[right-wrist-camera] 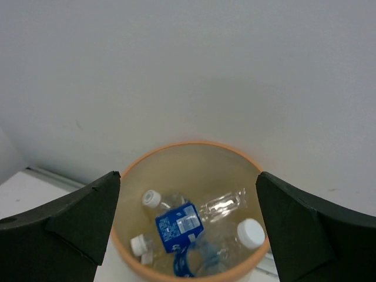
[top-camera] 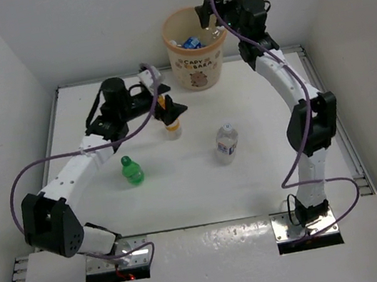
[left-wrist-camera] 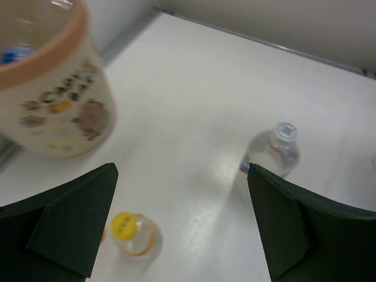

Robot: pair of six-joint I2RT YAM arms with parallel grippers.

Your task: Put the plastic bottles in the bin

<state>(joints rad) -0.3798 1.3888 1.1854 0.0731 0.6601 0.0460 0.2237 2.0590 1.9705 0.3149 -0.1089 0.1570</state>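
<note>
An orange sliver (top-camera: 162,101) can be seen behind my left gripper by the yellow-capped bottle, so I expect another, orange bottle (top-camera: 160,106) to be hidden there.
The beige bin (top-camera: 195,53) with cartoon print stands at the back of the table. My right gripper (top-camera: 215,17) hangs open just above its rim, with nothing between the jaws. In the right wrist view my right gripper (right-wrist-camera: 188,176) looks down into the bin (right-wrist-camera: 188,143), where several clear plastic bottles lie, one with a blue label (right-wrist-camera: 179,226). My left gripper (top-camera: 168,108) is open over a yellow-capped bottle (top-camera: 172,127). In the left wrist view this yellow-capped bottle (left-wrist-camera: 132,232) stands near the left finger of my left gripper (left-wrist-camera: 182,170). A green bottle (top-camera: 132,171) and a clear bottle (top-camera: 226,142) stand mid-table.
White walls close in the table at the back and on both sides. The left wrist view also shows the bin (left-wrist-camera: 53,100) at upper left and the clear bottle (left-wrist-camera: 276,150) by the right finger. Purple cables loop beside both arms.
</note>
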